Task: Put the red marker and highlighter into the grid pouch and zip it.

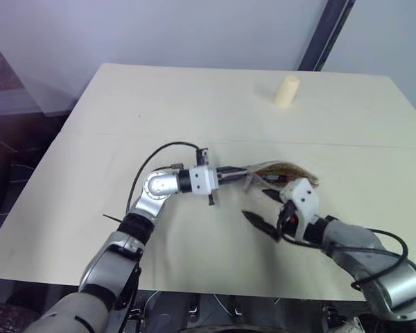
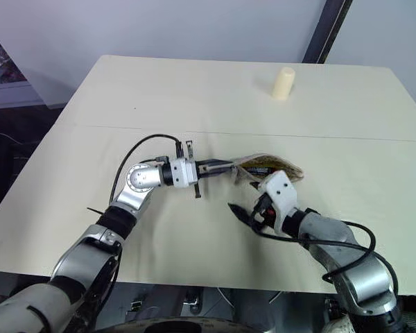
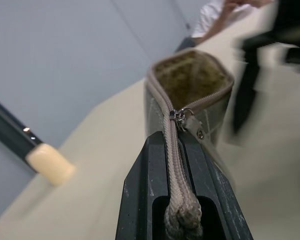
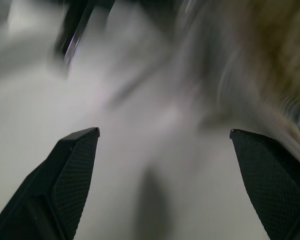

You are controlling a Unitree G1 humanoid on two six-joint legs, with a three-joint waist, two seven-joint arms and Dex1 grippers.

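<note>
The grid pouch gapes with its zipper pull beside my left gripper, so next my right gripper takes the pull and draws it to the pouch's far end.
The grid pouch is held up off the table, its mouth open and its brownish lining showing. My left gripper points level to the right and is shut on the pouch's zipper end, and the zipper tape runs between its fingers. The metal zipper pull hangs just past the fingertips. A slim dark and red shape at the pouch's lower edge may be the red marker; I cannot tell. The highlighter is hidden. My right gripper stands open just below the pouch, holding nothing.
A cream cylinder stands upright at the far side of the pale table. A person's white sleeve and hand show beyond the right edge. A dark post rises behind the table.
</note>
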